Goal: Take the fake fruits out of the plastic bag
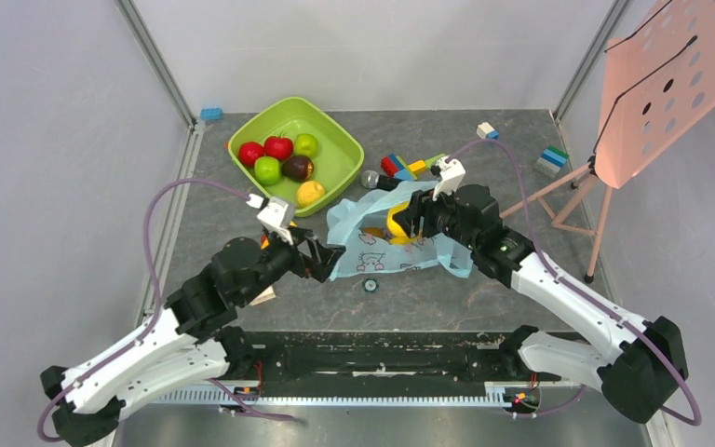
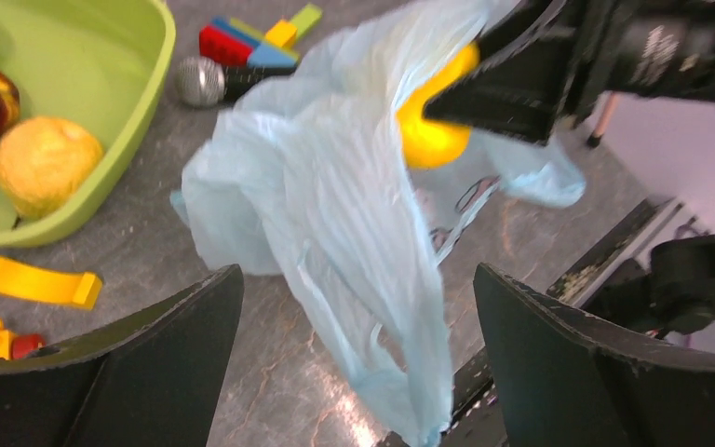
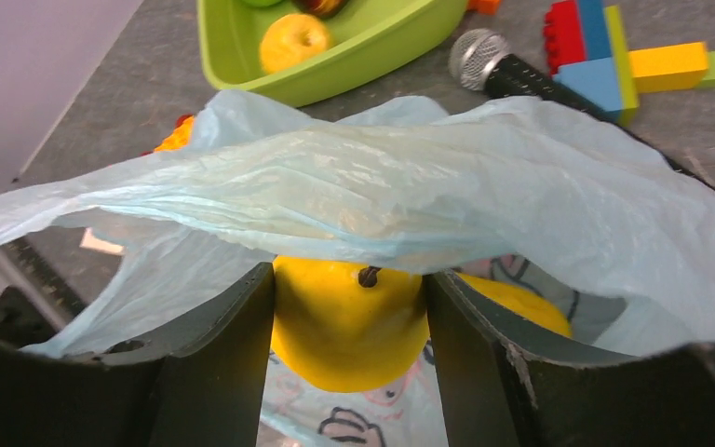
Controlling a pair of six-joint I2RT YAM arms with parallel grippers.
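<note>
My right gripper should go on lifting the fruit toward my left gripper's open fingers (image 1: 324,248) before they grip the fruit's round end, because my right gripper is holding the yellow fruit's stem end (image 3: 358,296).
The light-blue plastic bag (image 1: 382,244) lies crumpled at the table's middle. My right gripper (image 1: 411,219) reaches into its mouth and is shut on a yellow fruit (image 3: 349,326), with a fold of the bag (image 3: 382,196) draped over it. The yellow fruit also shows in the top view (image 1: 396,225) and the left wrist view (image 2: 428,138). My left gripper (image 1: 330,261) is at the bag's left edge with its jaws wide open. A hanging strip of the bag (image 2: 335,214) runs between them, ungripped. Several fruits, red, green, brown and yellow, lie in the lime-green bowl (image 1: 337,149).
A microphone (image 1: 370,179) and colourful blocks (image 1: 400,168) lie behind the bag. A small black wheel (image 1: 370,284) sits in front of it. Loose blocks (image 1: 551,158) and a pink perforated board on a stand (image 1: 670,84) are at the right. A yellow piece (image 2: 37,282) lies near the bowl.
</note>
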